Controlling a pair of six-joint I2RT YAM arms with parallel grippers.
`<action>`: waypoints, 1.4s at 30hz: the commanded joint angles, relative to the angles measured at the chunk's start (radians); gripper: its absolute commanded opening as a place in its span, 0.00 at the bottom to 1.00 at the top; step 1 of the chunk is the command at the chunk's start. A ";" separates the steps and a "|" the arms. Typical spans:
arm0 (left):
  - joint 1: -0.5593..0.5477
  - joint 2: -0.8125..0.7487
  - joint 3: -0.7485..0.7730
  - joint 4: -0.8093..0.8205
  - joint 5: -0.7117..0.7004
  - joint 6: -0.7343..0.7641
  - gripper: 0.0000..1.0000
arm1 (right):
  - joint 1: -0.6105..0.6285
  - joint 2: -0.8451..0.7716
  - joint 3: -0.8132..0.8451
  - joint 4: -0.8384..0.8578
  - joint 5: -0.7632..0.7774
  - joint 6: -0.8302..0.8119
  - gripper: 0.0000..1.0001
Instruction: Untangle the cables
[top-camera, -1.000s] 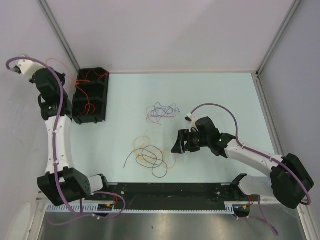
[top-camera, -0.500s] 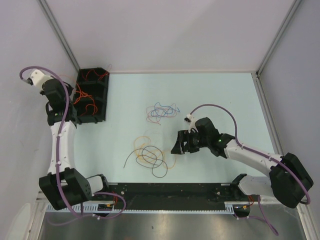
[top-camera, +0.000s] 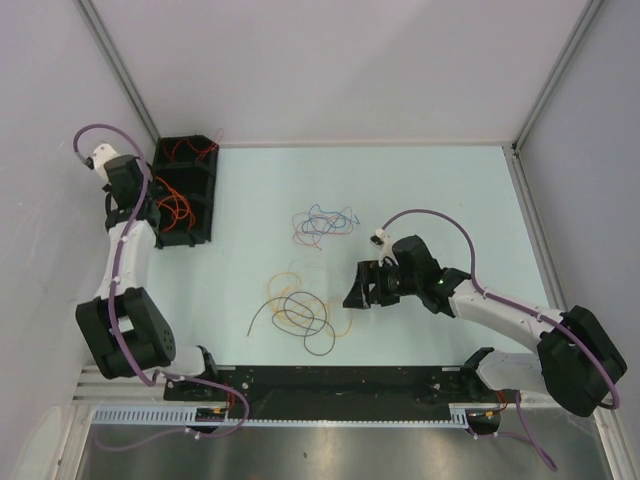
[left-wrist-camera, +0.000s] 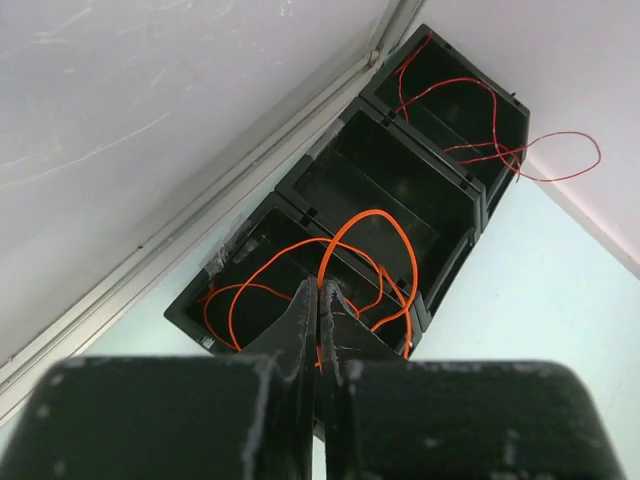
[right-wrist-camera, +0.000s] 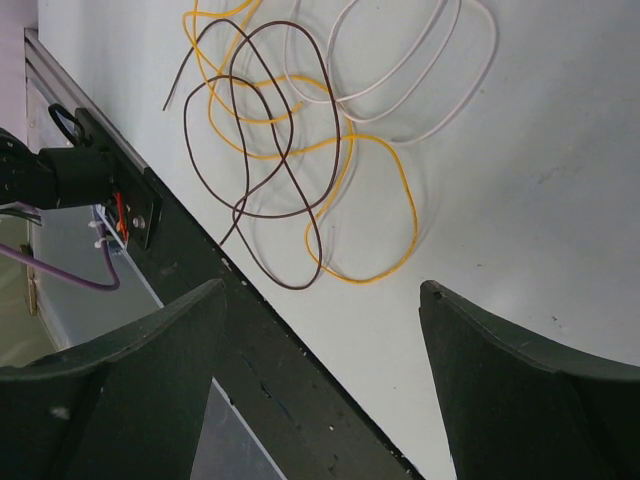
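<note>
The orange cable's loops (top-camera: 177, 205) are hanging into the near compartment (top-camera: 188, 228). My left gripper should keep going over the black bin and let go of the cable there.
My left gripper (left-wrist-camera: 320, 287) is shut on a thin orange cable (left-wrist-camera: 372, 216), which loops from the fingertips into the near compartment of a black bin (left-wrist-camera: 296, 180). A red cable (left-wrist-camera: 470, 95) lies in the far compartment and trails over the rim. In the top view the left gripper (top-camera: 148, 212) is at the bin's (top-camera: 213, 200) left side. On the table lie a blue, purple and red tangle (top-camera: 322, 222) and a brown, yellow and pale tangle (top-camera: 300, 310). My right gripper (top-camera: 362, 286) hangs open just right of that tangle. The right wrist view has brown (right-wrist-camera: 262, 130), yellow (right-wrist-camera: 400, 195) and white (right-wrist-camera: 420, 70) cables ahead of the right gripper (right-wrist-camera: 320, 292).
A black rail (top-camera: 340, 380) runs along the near table edge between the arm bases. Grey walls close in the back (top-camera: 330, 70) and both sides. The three-compartment bin sits in the far left corner against the wall.
The left arm has moved down toward the bin, carrying the orange cable over the near compartment. The right arm has not moved.
</note>
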 joint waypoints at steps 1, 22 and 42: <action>0.000 0.048 0.064 0.022 0.034 0.048 0.00 | -0.011 -0.010 -0.006 0.053 -0.025 -0.015 0.82; 0.059 0.292 0.033 0.251 0.128 0.179 0.00 | -0.041 0.009 -0.011 0.057 -0.058 -0.030 0.82; -0.062 -0.152 -0.036 0.248 0.025 0.114 0.85 | -0.044 -0.028 -0.009 0.069 -0.062 0.006 0.83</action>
